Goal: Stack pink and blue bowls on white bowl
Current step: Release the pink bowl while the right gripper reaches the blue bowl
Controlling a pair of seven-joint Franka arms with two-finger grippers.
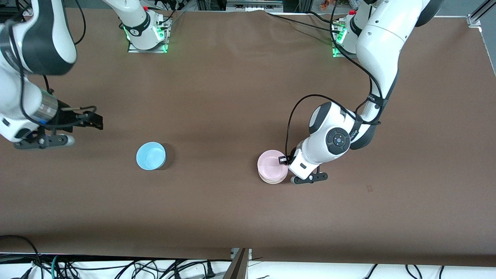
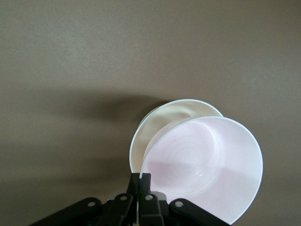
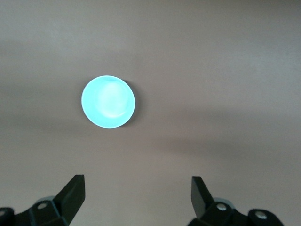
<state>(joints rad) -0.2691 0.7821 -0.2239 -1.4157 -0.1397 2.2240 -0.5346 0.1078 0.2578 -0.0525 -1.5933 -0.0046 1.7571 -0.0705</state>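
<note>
The round openings of the sky blue bowl (image 1: 151, 155) and the pink bowl look equally wide. The sky blue bowl should nest and cover the pink bowl's rim (image 1: 272, 166) when I lower it.
The pale pink bowl (image 1: 272, 162) is pinched at its rim by my left gripper (image 1: 285, 160), which is shut on it. It sits over the white bowl (image 1: 272, 179), of which only the rim shows underneath. In the left wrist view the pink bowl (image 2: 207, 165) overlaps the white bowl (image 2: 174, 113) and is offset from it, with the gripper (image 2: 141, 178) on its edge. I cannot tell whether the two bowls touch. The sky blue bowl (image 1: 150, 155) stands alone toward the right arm's end; it also shows in the right wrist view (image 3: 108, 101). My right gripper (image 1: 93, 121) (image 3: 136, 188) is open and empty, up over the table at its own end.
The brown table (image 1: 232, 97) carries only the three bowls. The arm bases (image 1: 145, 31) stand along the edge farthest from the front camera. Cables (image 1: 116, 267) hang below the nearest edge.
</note>
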